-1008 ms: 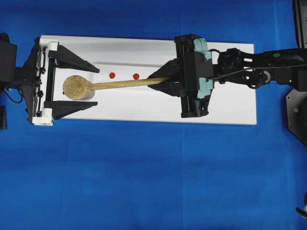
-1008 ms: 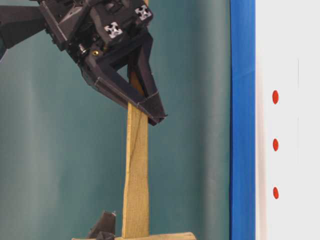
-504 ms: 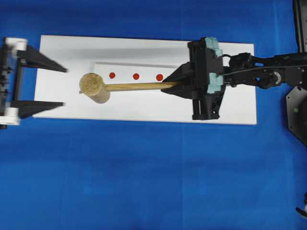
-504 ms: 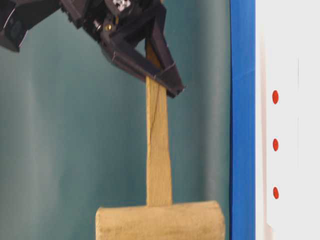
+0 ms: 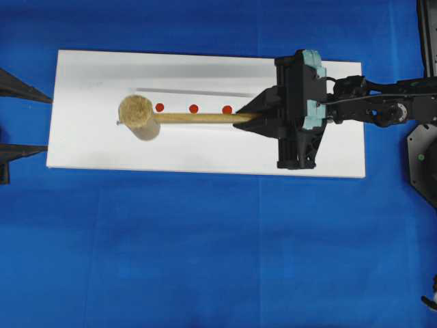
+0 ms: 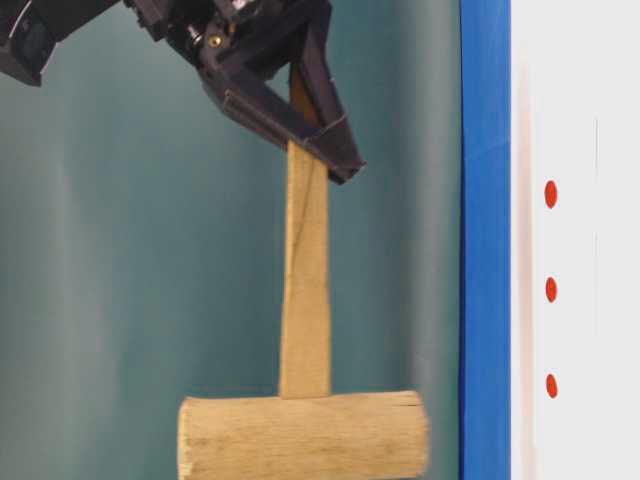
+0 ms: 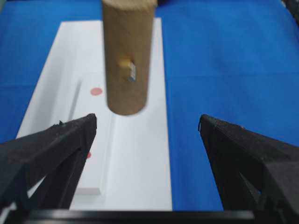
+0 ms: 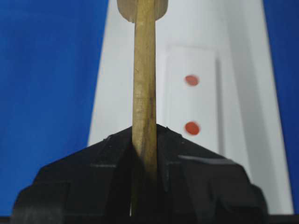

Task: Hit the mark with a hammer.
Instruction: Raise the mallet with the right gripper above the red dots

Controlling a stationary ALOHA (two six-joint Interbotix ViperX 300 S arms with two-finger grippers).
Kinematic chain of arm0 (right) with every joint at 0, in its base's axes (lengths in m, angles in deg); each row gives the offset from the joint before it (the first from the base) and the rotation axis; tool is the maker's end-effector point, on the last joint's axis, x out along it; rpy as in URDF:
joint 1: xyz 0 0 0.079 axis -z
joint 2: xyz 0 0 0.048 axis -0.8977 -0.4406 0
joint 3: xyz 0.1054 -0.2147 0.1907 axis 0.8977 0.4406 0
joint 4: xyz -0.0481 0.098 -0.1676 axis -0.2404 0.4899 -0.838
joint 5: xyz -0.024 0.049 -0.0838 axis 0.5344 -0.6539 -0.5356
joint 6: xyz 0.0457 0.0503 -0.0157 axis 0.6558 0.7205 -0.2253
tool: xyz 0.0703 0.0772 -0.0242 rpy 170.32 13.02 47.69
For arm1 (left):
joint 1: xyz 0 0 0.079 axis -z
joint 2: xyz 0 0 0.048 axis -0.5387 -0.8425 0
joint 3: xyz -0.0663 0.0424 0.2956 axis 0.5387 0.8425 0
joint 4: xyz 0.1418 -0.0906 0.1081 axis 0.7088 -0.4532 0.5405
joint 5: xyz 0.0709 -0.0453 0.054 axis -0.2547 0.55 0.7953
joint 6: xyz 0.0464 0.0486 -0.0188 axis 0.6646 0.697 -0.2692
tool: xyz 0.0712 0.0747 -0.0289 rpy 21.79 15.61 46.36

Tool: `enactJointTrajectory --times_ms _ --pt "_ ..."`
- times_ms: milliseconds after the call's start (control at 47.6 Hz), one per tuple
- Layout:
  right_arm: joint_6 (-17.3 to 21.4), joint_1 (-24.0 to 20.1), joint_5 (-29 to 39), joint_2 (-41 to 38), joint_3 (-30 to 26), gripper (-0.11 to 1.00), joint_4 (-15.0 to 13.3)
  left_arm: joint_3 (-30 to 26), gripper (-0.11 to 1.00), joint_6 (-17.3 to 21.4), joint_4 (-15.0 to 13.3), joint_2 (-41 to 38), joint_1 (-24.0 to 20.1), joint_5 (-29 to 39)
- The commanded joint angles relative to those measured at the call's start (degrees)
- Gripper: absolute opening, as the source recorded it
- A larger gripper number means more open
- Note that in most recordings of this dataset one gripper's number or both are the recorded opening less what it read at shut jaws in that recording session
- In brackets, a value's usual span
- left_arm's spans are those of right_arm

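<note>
I should pull the hammer back toward the red marks (image 5: 194,108) with my right gripper before striking, because the hammer's head (image 5: 138,115) sticks out past the end of the raised white strip.
The hammer (image 5: 138,113) is a light wooden mallet held level above the white board (image 5: 205,154). My right gripper (image 5: 249,117) is shut on the far end of its handle (image 8: 145,79). Its head (image 6: 300,435) hangs clear of the board, just left of three red marks (image 5: 193,108) set in a row on a raised white strip. My left gripper (image 5: 48,124) stands open at the board's left end, apart from the head (image 7: 128,56), with nothing between its fingers (image 7: 56,144).
Blue cloth (image 5: 205,260) covers the table all round the board. The right arm (image 5: 382,109) reaches in from the right edge. A dark base (image 5: 423,164) stands at the far right.
My left gripper, which stood open around the hammer head, has drawn back to the left off the board. The right gripper has carried the hammer a little to the right.
</note>
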Motion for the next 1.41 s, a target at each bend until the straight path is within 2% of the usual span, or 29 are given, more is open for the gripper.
enactJointTrajectory --times_ms 0,252,609,819,966,1134,1386 --pt "-0.09 1.41 -2.99 0.35 -0.62 0.02 0.26 -0.53 0.88 0.09 0.0 -0.88 -0.09 -0.18" --pt "-0.18 5.1 -5.19 -0.79 -0.53 0.02 0.18 -0.44 0.89 0.09 0.0 -1.05 -0.09 -0.18" --pt "-0.18 5.19 -4.92 -2.11 -0.44 0.02 0.18 -0.44 0.88 0.09 -0.09 -0.97 -0.09 -0.18" --pt "0.35 5.27 -3.87 -10.63 0.18 0.02 0.7 -0.35 0.88 0.09 -0.09 -0.97 -0.09 0.09" --pt "0.26 5.27 -2.72 -16.52 0.7 0.02 3.6 -0.35 0.88 0.09 -0.09 -1.05 -0.09 0.09" --pt "0.09 5.19 -3.87 -14.94 1.32 0.02 3.6 -0.44 0.88 0.09 0.0 -0.79 -0.09 0.09" --pt "-0.62 4.83 -4.48 -6.59 1.49 0.02 3.16 -0.35 0.88 0.09 -0.09 -0.79 -0.09 0.18"
